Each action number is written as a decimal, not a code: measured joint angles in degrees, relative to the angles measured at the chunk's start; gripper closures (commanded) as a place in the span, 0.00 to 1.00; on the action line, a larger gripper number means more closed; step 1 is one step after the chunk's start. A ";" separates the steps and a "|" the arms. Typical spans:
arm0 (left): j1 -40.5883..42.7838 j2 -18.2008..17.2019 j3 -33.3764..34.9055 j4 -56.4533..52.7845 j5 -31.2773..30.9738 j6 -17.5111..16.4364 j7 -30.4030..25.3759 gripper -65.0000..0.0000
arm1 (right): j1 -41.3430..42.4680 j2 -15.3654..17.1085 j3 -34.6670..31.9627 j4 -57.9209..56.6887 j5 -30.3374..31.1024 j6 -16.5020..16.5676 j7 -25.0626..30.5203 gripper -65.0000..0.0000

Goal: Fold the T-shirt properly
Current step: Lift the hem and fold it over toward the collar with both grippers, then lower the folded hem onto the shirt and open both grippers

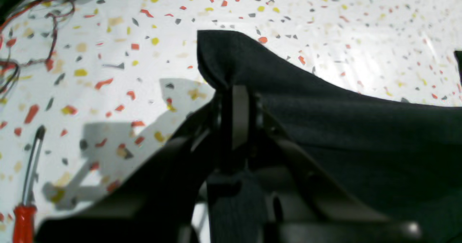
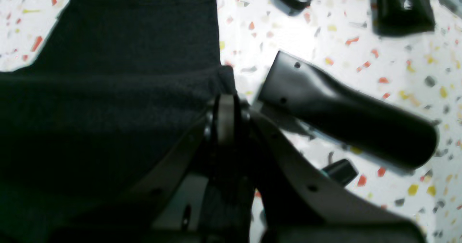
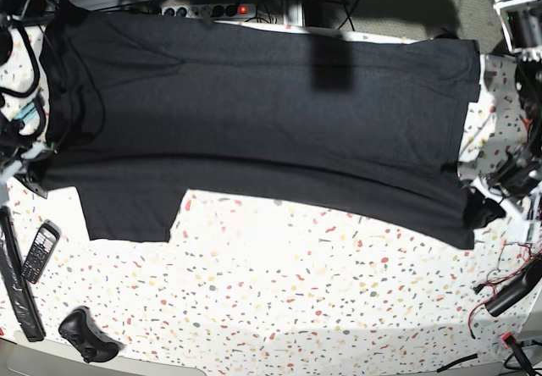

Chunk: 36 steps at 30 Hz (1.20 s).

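Observation:
The T-shirt's hem [image 3: 254,181] runs taut between my grippers, so my right gripper should keep lowering its end onto the layer [image 3: 93,141] below until it lies flat, then release.
The black T-shirt [image 3: 254,113] lies lengthwise across the far half of the speckled table, plain side showing. Its near edge runs taut between my two grippers, and a sleeve [image 3: 127,215] spreads out toward the front at the left. My left gripper [image 1: 239,91] is shut on a corner of the T-shirt [image 1: 361,134]; in the base view that gripper [image 3: 489,212] is at the right end. At the left end, my right gripper [image 2: 225,100] is shut on the edge of the T-shirt [image 2: 108,91], seen in the base view as the gripper [image 3: 34,168].
A phone [image 3: 40,251], a long black bar [image 3: 17,287] and a black controller [image 3: 85,335] lie at the front left. A black handle [image 2: 346,116] sits right beside my right gripper. A red-handled screwdriver [image 1: 23,221] and red wires [image 1: 21,48] lie near my left gripper. A power strip [image 3: 203,8] sits behind the shirt.

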 measured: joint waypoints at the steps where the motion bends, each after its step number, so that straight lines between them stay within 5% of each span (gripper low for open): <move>1: 1.18 0.04 -1.36 0.57 -0.87 0.00 0.07 1.00 | -0.85 -0.61 0.94 0.59 -0.11 0.00 -0.04 1.00; 11: 10.29 0.04 -7.98 2.60 -2.23 -3.67 0.48 1.00 | -6.67 -10.58 10.62 8.13 -2.45 2.36 -0.17 1.00; 22: 15.61 0.02 -7.98 2.64 -0.57 -3.91 2.36 1.00 | -9.55 -12.20 12.44 8.28 -6.58 3.17 -1.64 1.00; 27: 15.56 -0.07 -7.98 2.64 4.98 -3.85 4.46 0.58 | -9.51 -12.17 12.50 8.28 -6.60 3.13 -3.67 0.61; 36: 14.58 -0.17 -7.98 2.64 5.44 -3.85 2.73 0.58 | 1.57 -12.00 8.20 6.47 0.15 3.04 -7.17 0.59</move>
